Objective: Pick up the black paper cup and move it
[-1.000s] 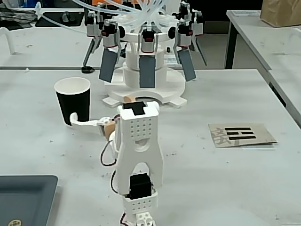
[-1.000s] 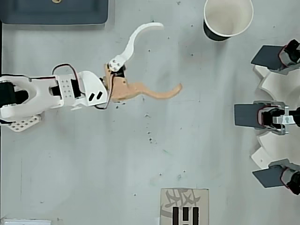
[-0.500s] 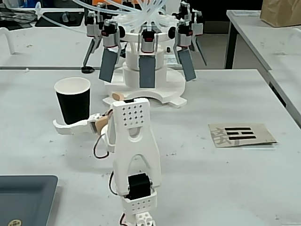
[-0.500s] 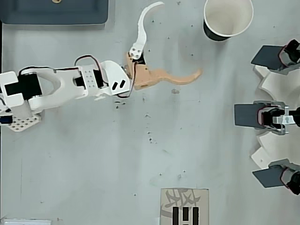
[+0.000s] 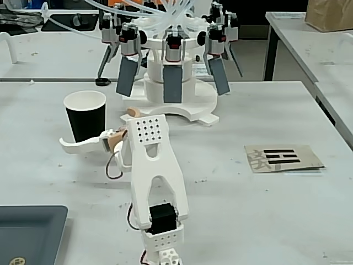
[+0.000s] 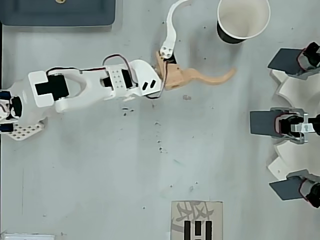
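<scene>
I expect the black paper cup (image 5: 86, 117) to tilt a little, with its rim at a slant, when I lift and carry it, because the open fingers (image 5: 95, 144) are set to hold it by its side, so it will tip along with the gripper as my arm moves.
The black paper cup (image 5: 85, 117) stands upright on the grey table, left of centre in the fixed view; in the overhead view the cup (image 6: 243, 20) shows its white inside at the top edge. My gripper (image 6: 208, 38) is open wide, with the white finger (image 6: 171, 27) on one side and the tan finger (image 6: 210, 79) on the other. The cup stands just beyond the mouth of the jaws, touching neither finger. In the fixed view my gripper (image 5: 96, 128) sits low at the cup's base, its white finger (image 5: 77, 146) reaching left in front of the cup.
A white machine (image 5: 179, 102) with dark grey paddles (image 6: 267, 122) stands right behind the cup. A dark grey tray (image 5: 27, 232) lies at the near left. A paper card with black bars (image 5: 284, 157) lies to the right.
</scene>
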